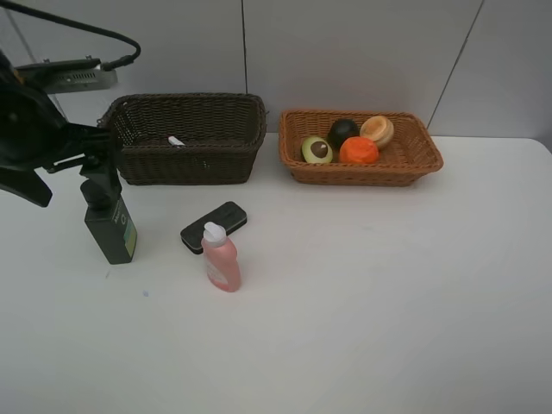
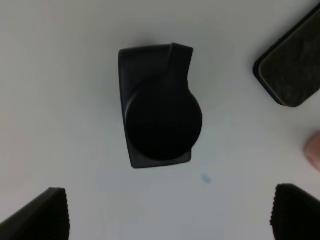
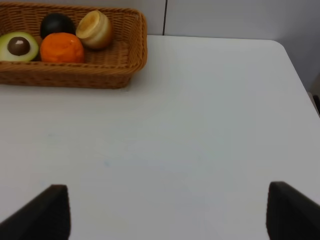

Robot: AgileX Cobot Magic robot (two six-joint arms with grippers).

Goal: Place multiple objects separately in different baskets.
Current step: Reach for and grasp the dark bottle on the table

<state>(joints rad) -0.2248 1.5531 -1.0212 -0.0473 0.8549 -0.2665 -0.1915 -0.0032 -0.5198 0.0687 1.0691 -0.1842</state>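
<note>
The pump head (image 2: 164, 121) is halfway between my open fingers, so my left gripper should keep going down until its fingers are on both sides of the dark green pump bottle's body (image 1: 112, 233).
The dark green pump bottle (image 1: 110, 226) stands upright on the white table. My left gripper (image 1: 90, 159) hovers right above its pump head, open and apart from it. In the left wrist view the pump head (image 2: 160, 110) sits ahead of the open gripper (image 2: 170, 215). The pink white-capped bottle (image 1: 221, 257) stands next to the black flat device (image 1: 214, 227). The white marker (image 1: 176, 140) lies in the dark brown basket (image 1: 190, 168). The light basket (image 1: 405, 168) holds the avocado half (image 1: 316, 150), mangosteen (image 1: 343, 131), orange (image 1: 359, 151) and tan fruit (image 1: 378, 130). My right gripper (image 3: 167, 212) is open and empty over bare table.
The two baskets stand side by side at the back, against the grey wall. The black device (image 2: 292, 65) and an edge of the pink bottle (image 2: 314, 150) show in the left wrist view. The light basket (image 3: 120, 75) lies far ahead of the right gripper.
</note>
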